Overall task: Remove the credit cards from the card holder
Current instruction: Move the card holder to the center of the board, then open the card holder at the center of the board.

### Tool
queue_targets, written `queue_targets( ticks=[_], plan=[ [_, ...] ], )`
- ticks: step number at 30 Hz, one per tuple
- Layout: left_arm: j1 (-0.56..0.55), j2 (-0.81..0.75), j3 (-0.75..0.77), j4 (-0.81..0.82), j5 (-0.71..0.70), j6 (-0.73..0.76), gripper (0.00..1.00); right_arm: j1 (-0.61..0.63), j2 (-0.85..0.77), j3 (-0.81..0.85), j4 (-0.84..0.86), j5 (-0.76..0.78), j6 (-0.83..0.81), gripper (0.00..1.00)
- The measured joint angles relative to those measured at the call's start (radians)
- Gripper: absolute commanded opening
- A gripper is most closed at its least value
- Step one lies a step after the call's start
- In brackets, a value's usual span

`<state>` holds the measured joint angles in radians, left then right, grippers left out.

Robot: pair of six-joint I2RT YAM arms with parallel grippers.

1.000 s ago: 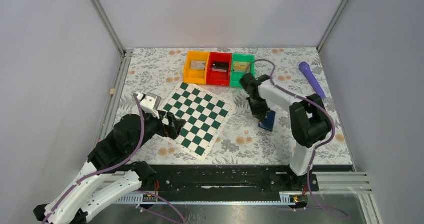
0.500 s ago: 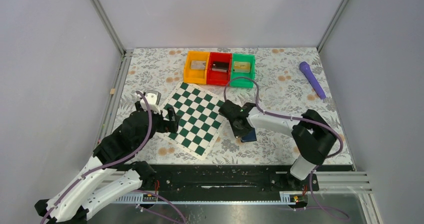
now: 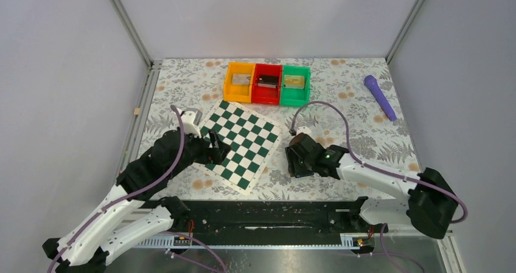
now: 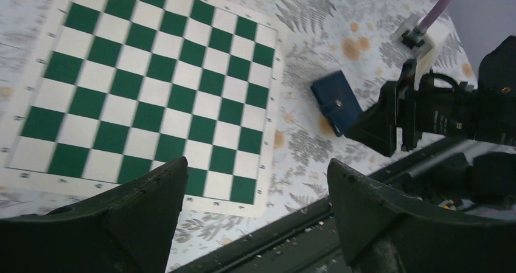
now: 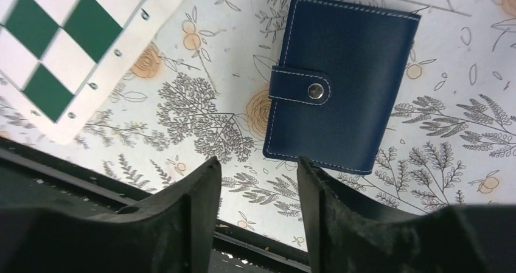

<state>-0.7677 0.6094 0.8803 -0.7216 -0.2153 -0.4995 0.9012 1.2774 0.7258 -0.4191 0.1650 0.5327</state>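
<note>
The snap tab [image 5: 302,86] fastens the edge of the card holder that faces the chessboard, so I should hold the opposite spine [image 5: 393,96] with my right gripper while my left gripper opens the tab.
The card holder [image 5: 341,84] is a blue wallet lying flat on the floral cloth, folded shut with its snap tab fastened. The left wrist view shows the card holder [image 4: 336,101] just right of the chessboard. My right gripper [image 5: 257,163] hovers over its near edge, open, with nothing between the fingers; from above the right gripper [image 3: 298,162] covers most of it. My left gripper [image 4: 257,163] is open and empty over the chessboard's near corner. A tan credit card [image 3: 294,82] lies in the green bin. No card shows at the wallet.
A green-and-white chessboard [image 3: 240,144] lies left of centre. Orange [image 3: 232,86], red [image 3: 256,90] and green [image 3: 306,87] bins stand in a row at the back, each holding a card-like item. A purple tool [image 3: 380,96] lies far right. The black base rail [image 3: 274,215] runs along the near edge.
My right arm swung from the right of the board to the near middle with the wallet, set it flat and opened its jaws. The left gripper drifted slightly right.
</note>
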Motion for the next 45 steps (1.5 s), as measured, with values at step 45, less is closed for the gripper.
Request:
queue_targets(
  ticks=[45],
  plan=[
    [-0.262,1.227,0.257,0.546,0.180,-0.241,0.58,-0.558,0.000,-0.326,0.460,-0.537,0.114,0.26]
  ],
)
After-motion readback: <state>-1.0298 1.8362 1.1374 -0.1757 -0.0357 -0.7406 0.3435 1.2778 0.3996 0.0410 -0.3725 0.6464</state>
